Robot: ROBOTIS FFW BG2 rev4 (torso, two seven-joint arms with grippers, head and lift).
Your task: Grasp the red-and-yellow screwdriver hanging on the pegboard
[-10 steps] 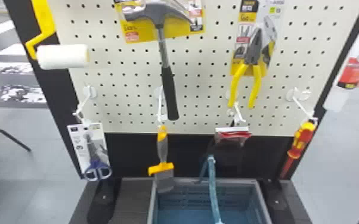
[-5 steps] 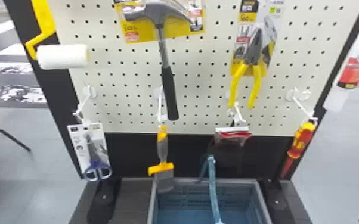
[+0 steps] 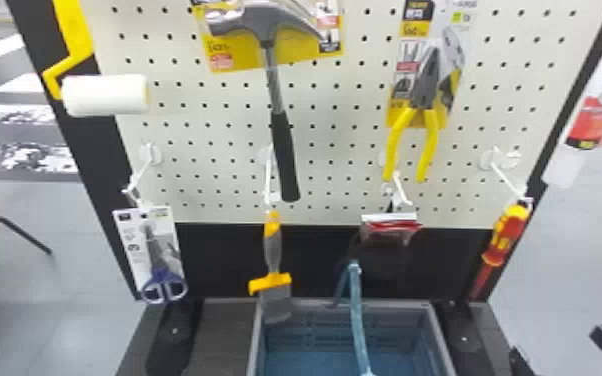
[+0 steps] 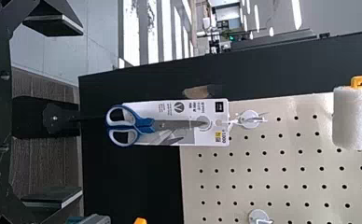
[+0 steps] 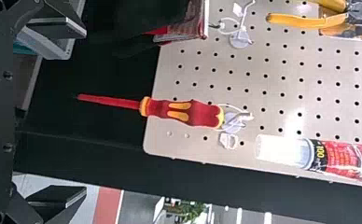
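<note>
My gripper should expect the screwdriver to stay tied to the hook when it takes hold, because a thin white loop joins the end of the screwdriver's handle to the hook.
The red-and-yellow screwdriver hangs handle up from a white hook at the pegboard's lower right, its red shaft pointing down. At the bottom right edge of the head view, my right gripper stands open, below the screwdriver. In the right wrist view the same gripper has its fingers wide apart, and the screwdriver lies beyond them, untouched, around the middle line between them. My left gripper is open in the left wrist view, with nothing held, facing the packaged scissors.
The pegboard also bears a hammer, pliers, a paint roller and a yellow-grey brush. A red-topped package hangs left of the screwdriver. Below stands a grey-blue crate. A red can is near the hook.
My right gripper has risen farther into the head view at its bottom right corner, where only a small black bit showed before. The screwdriver hangs as before.
</note>
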